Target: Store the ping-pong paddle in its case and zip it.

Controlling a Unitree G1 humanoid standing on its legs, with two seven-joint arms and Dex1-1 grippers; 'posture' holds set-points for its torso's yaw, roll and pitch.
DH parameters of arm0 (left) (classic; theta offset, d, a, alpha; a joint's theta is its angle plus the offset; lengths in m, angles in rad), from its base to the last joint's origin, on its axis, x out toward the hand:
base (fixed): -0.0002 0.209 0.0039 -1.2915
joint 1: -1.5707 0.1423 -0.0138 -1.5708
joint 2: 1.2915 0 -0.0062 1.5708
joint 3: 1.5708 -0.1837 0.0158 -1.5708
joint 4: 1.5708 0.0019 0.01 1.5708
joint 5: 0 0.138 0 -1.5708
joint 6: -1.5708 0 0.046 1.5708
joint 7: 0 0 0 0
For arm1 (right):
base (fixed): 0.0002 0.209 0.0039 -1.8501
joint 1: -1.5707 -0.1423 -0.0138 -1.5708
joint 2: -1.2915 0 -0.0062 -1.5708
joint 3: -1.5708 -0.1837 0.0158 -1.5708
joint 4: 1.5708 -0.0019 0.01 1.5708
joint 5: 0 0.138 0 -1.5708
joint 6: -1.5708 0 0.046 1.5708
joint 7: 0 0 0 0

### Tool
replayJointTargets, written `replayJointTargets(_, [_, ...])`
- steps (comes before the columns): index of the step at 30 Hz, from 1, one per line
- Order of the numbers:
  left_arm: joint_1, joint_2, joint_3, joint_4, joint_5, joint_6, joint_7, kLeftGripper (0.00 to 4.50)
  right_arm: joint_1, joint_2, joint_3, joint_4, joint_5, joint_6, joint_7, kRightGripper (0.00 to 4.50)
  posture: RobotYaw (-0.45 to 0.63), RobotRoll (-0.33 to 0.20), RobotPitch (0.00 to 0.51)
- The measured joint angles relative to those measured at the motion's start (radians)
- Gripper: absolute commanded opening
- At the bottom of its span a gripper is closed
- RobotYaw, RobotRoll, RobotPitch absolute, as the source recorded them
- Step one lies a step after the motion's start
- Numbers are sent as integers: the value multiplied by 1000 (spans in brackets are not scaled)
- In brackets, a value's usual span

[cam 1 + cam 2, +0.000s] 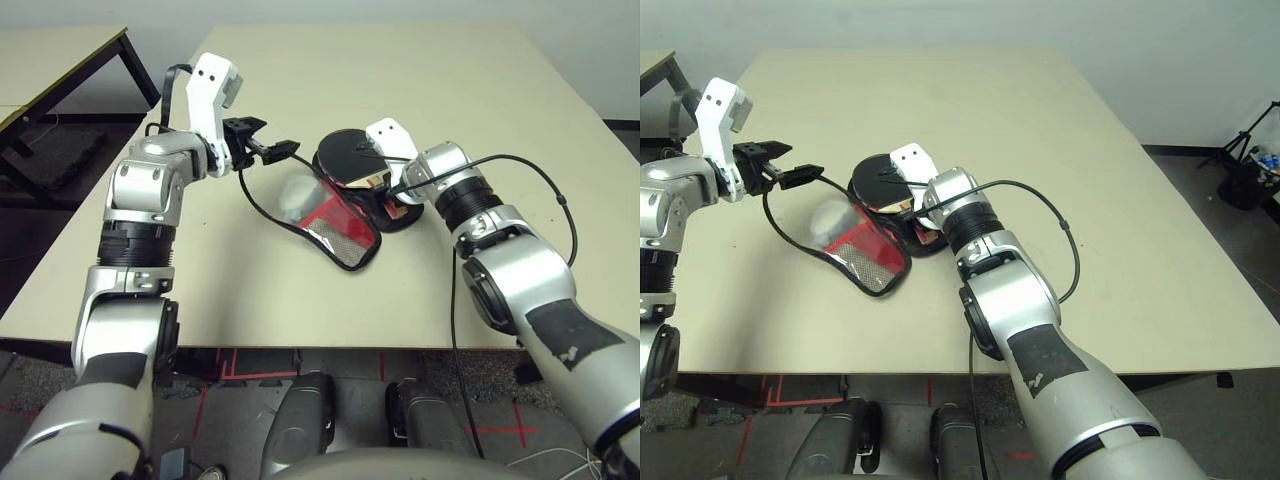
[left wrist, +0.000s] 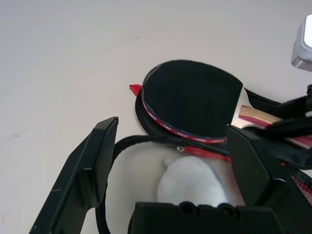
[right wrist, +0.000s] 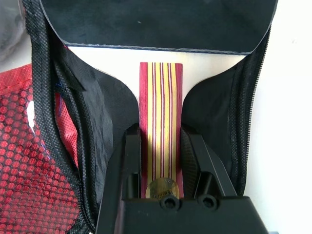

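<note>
The case's mesh flap must land where my right gripper is on the paddle's striped handle (image 3: 161,109), so my right gripper should move away before my left gripper folds the flap (image 1: 328,222) over.
The ping-pong paddle (image 1: 348,155) lies with its black face up on the open case (image 1: 335,228), partway inside it. The case's red mesh flap (image 3: 29,165) is spread toward the table's front edge. My right gripper (image 3: 161,141) is shut on the paddle's striped wooden handle (image 3: 161,107), with black case fabric on both sides. My left gripper (image 1: 268,138) hovers open just left of the case, over its black zipper rim (image 2: 122,144). I cannot tell whether it touches the rim. A fluffy grey-white ball (image 2: 192,180) sits on the table, under the clear part of the case's flap.
The beige table (image 1: 450,90) has free surface behind and to the right of the case. A second table with black legs (image 1: 70,60) stands at the far left. A black cable (image 1: 1065,235) loops off my right forearm.
</note>
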Motion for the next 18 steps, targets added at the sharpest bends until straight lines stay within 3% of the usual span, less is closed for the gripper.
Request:
replayJointTargets(8, [-152,22,76,212,6,-200,96,4500,-3,-16,-98,-132,32,92,-24,4370,219,0,80])
replayJointTargets(13, [-272,143,146,467,30,-419,170,4500,0,-107,-218,-307,98,125,-17,4471,203,0,77])
replayJointTargets(18, [-214,225,145,684,66,-516,130,4500,135,-211,-346,-582,247,86,126,4471,181,0,79])
